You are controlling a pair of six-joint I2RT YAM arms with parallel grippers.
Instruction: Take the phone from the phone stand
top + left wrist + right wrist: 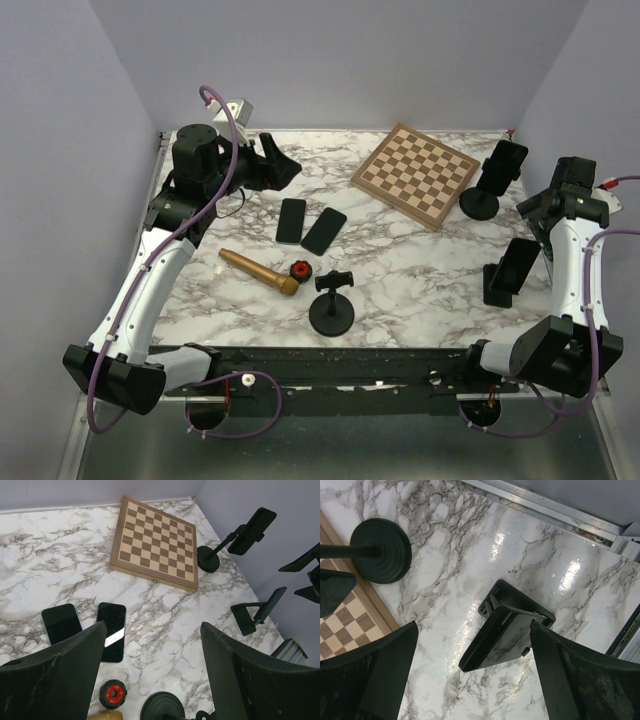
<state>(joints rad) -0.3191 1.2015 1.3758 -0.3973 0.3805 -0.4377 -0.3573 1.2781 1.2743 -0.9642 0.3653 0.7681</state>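
The dark phone's upper edge (pixel 524 241) sticks up clear of its stand toward the open fingers of the robot's right gripper, so the robot should keep moving in until the fingers are on both sides of that edge (pixel 484 639).
A dark phone (pixel 502 637) leans tilted on a small black phone stand (pixel 540 611) near the table's right edge, also seen as phone (pixel 515 266) in the top view. My right gripper (pixel 472 627) hangs open above it, one finger on each side and neither touching; the same gripper (pixel 533 212) shows from above. A second phone (pixel 505 160) sits on a round-based stand (pixel 479 206) at the back right. My left gripper (pixel 285 165) is open and empty at the back left, far from both occupied stands; its wrist view shows the chessboard, the two flat phones and all three stands.
Two phones (pixel 291 220) (pixel 323 231) lie flat mid-table. A chessboard (pixel 415 174) lies at the back. An empty round-based stand (pixel 332 300), a red-and-black wheel (pixel 300 269) and a golden-brown microphone (pixel 258 271) sit near the front. The table's metal edge (pixel 545 505) runs close to the right stand.
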